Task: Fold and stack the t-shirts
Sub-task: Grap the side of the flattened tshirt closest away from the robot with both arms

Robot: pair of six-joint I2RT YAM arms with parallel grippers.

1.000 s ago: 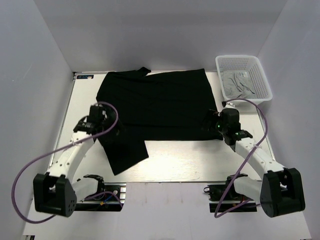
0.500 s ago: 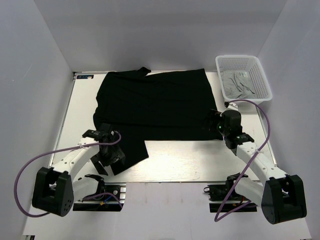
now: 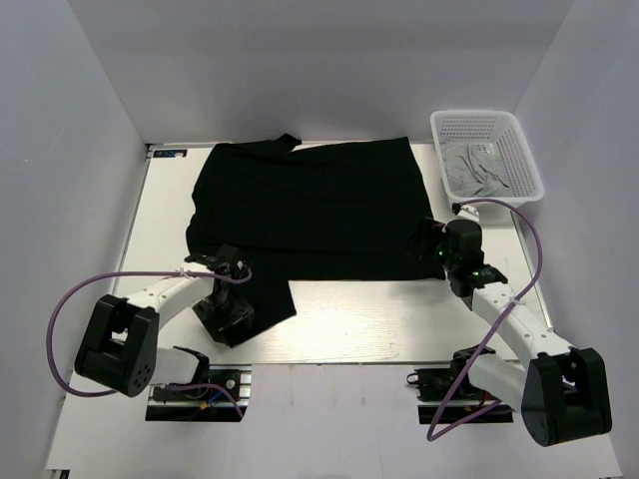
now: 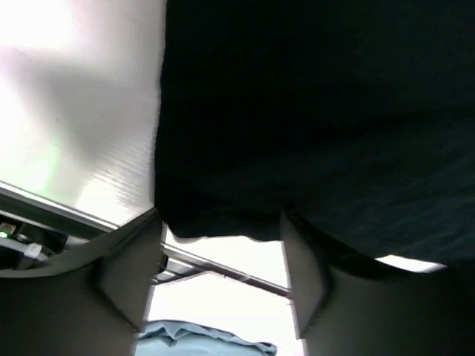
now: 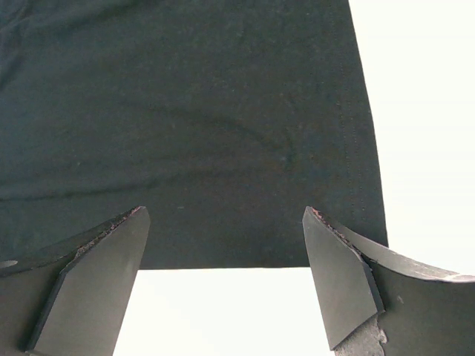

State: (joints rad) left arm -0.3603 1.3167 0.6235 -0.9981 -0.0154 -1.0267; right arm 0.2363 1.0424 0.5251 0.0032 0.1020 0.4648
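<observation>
I expect the t-shirt's near corner [image 3: 437,271] to bunch into creases when I lift it and fold it over, since soft ripples [image 5: 167,178] run through the black t-shirt's thin cloth.
The black t-shirt [image 3: 310,205] lies spread flat on the table, with one flap [image 3: 262,299] reaching toward the near left. My left gripper [image 3: 228,317] is low over the near end of that flap. In the left wrist view my left gripper [image 4: 219,271] is open, and the black cloth's edge [image 4: 223,222] lies at its fingertips [image 4: 130,274]. My right gripper [image 3: 424,247] is at the shirt's near right corner. In the right wrist view my right gripper [image 5: 223,252] is open, and the hem [image 5: 237,252] lies between the fingers [image 5: 341,274]. The light grey t-shirt [image 3: 477,170] lies crumpled in the basket.
The white mesh basket [image 3: 489,117] stands at the far right corner. The table's near edge rail [image 4: 223,268] shows just past my left fingers, with a pale blue patch [image 4: 200,340] below it. White walls enclose the table on three sides.
My left gripper has moved from the shirt's left side toward the near edge, down to the end of the flap. My right gripper has barely shifted.
</observation>
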